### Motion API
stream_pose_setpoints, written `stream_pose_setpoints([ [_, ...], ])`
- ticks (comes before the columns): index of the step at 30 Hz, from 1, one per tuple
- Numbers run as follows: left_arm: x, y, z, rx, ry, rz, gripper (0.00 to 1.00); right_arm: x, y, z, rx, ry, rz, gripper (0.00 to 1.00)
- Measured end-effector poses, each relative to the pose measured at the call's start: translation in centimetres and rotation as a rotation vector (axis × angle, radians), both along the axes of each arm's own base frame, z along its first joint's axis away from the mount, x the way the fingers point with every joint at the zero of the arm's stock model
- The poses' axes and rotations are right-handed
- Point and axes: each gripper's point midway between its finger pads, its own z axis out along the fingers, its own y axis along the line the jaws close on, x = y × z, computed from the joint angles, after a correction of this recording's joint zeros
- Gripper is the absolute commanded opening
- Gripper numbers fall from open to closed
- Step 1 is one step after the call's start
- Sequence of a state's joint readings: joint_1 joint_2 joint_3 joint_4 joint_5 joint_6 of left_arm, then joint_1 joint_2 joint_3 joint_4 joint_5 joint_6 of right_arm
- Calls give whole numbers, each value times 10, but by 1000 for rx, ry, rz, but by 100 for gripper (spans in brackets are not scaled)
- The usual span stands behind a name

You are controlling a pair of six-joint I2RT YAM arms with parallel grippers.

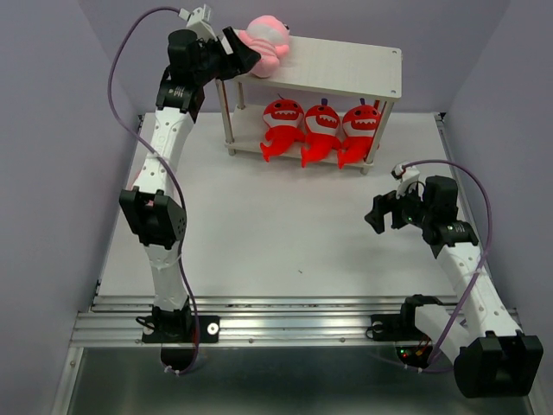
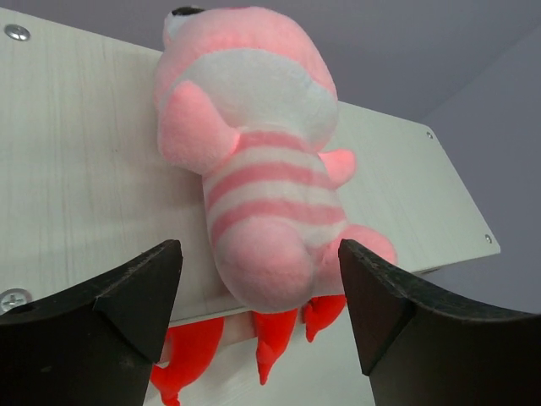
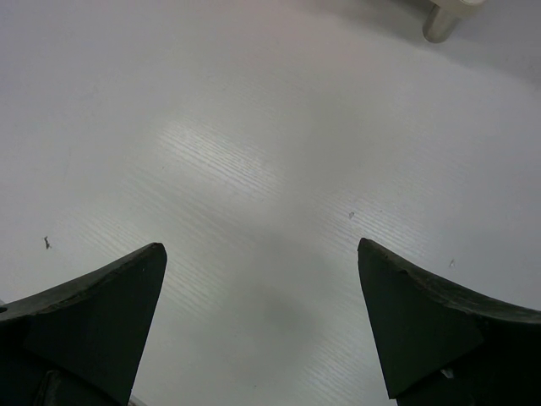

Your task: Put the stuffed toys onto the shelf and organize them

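Observation:
I go on backing my left gripper away until it clears the shelf's edge (image 1: 259, 81), because the pink striped toy (image 1: 267, 41) sits on the top board and my open fingers no longer grip it.
The shelf (image 1: 346, 69) stands at the back of the table. One pale pink striped stuffed toy (image 1: 270, 45) lies on the left end of its top board; I cannot make out a second pink one. Three red shark toys (image 1: 321, 128) sit in a row on the lower board. My left gripper (image 1: 247, 59) is open at the toy's near end. In the left wrist view the toy (image 2: 262, 194) lies on the board (image 2: 76, 152), its rounded end between the open left gripper's fingers (image 2: 258, 254) with a gap on the left and the right finger overlapping its foot. Red tails (image 2: 275, 338) show below. My right gripper (image 1: 381, 214) is open and empty.
In the right wrist view the open right gripper (image 3: 259, 254) hangs over bare white table (image 3: 254, 127), with a shelf leg (image 3: 439, 21) at the top right. Grey walls enclose the table on three sides. A metal rail (image 1: 294, 320) runs along the near edge.

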State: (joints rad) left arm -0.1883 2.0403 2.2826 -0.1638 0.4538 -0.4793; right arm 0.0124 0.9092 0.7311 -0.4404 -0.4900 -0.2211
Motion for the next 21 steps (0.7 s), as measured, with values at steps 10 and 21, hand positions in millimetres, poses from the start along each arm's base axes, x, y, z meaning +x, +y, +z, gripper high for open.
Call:
stream_pose_setpoints([
  [10, -42, 28, 61, -6, -108, 49, 86, 1, -3, 0, 3, -2, -5, 100],
  [21, -165, 122, -23, 114, -4, 385, 88, -10, 9, 9, 4, -58, 123, 100],
])
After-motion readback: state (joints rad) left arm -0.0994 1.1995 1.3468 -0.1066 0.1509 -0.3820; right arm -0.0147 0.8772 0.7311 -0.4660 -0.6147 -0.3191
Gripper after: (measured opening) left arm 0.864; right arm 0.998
